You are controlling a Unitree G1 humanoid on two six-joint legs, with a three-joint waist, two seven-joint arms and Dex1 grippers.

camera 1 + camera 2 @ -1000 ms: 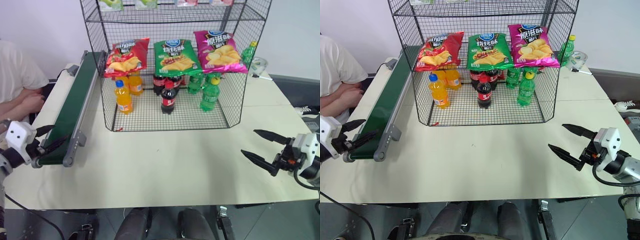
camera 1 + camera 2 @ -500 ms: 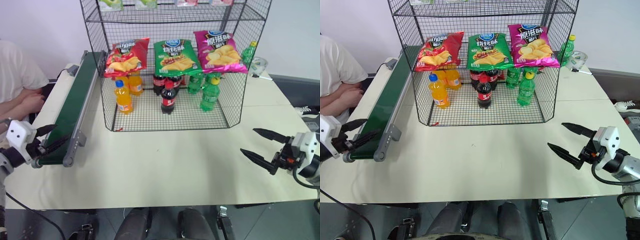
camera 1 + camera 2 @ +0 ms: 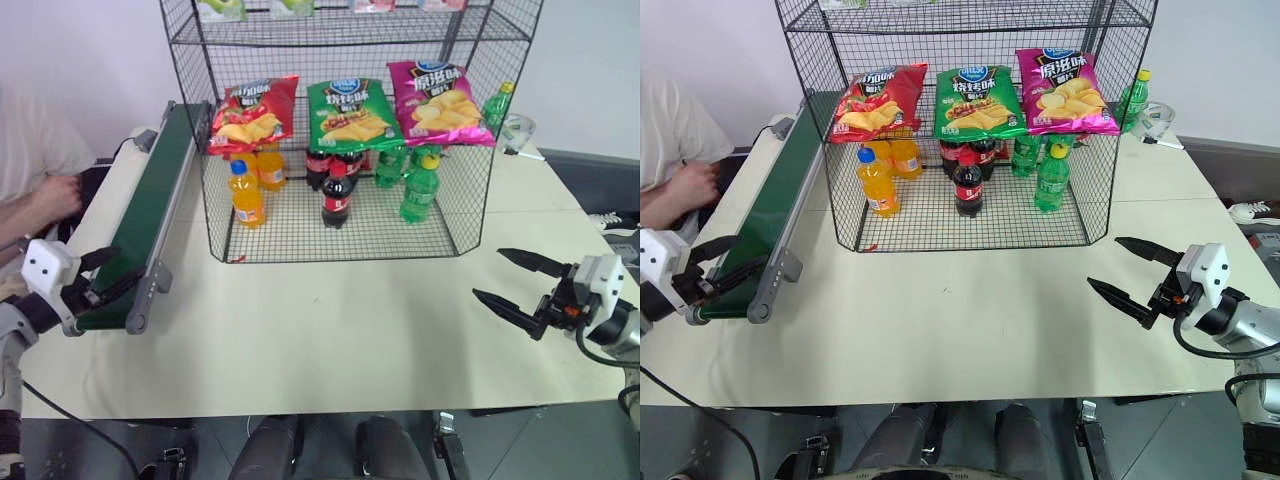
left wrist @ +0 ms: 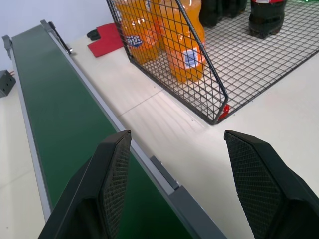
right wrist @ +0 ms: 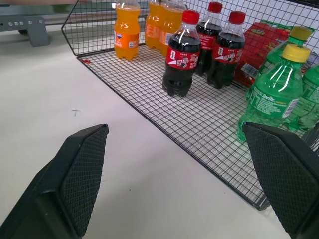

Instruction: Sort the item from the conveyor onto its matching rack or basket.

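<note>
The red crisp bag (image 3: 253,115) looks puffed up next to an open gap (image 3: 302,112). It will swing stiffly toward the green bag when I raise its near end.
The dark-green conveyor (image 3: 150,200) runs along the table's left side, and its belt carries nothing that I can see. The tall black wire rack (image 3: 470,190) stands at the back centre. A red crisp bag (image 3: 252,112) with a blue logo lies on the left of its middle tier; whether this is the item I cannot tell. My left gripper (image 3: 112,272) is open at the conveyor's near end, one finger over the belt (image 4: 65,124). At the right, over bare table, my right gripper (image 3: 488,273) is open and faces the rack.
A green bag (image 3: 352,113) and a pink bag (image 3: 437,100) lie beside the red one. Orange (image 3: 245,193), cola (image 3: 337,195) and green bottles (image 3: 420,188) stand on the rack's floor. A person's hand (image 3: 55,195) rests left of the conveyor. The cream table (image 3: 330,320) stretches in front.
The person's hand at the left has shifted a little along the table edge. Both grippers stay about where they were, still open.
</note>
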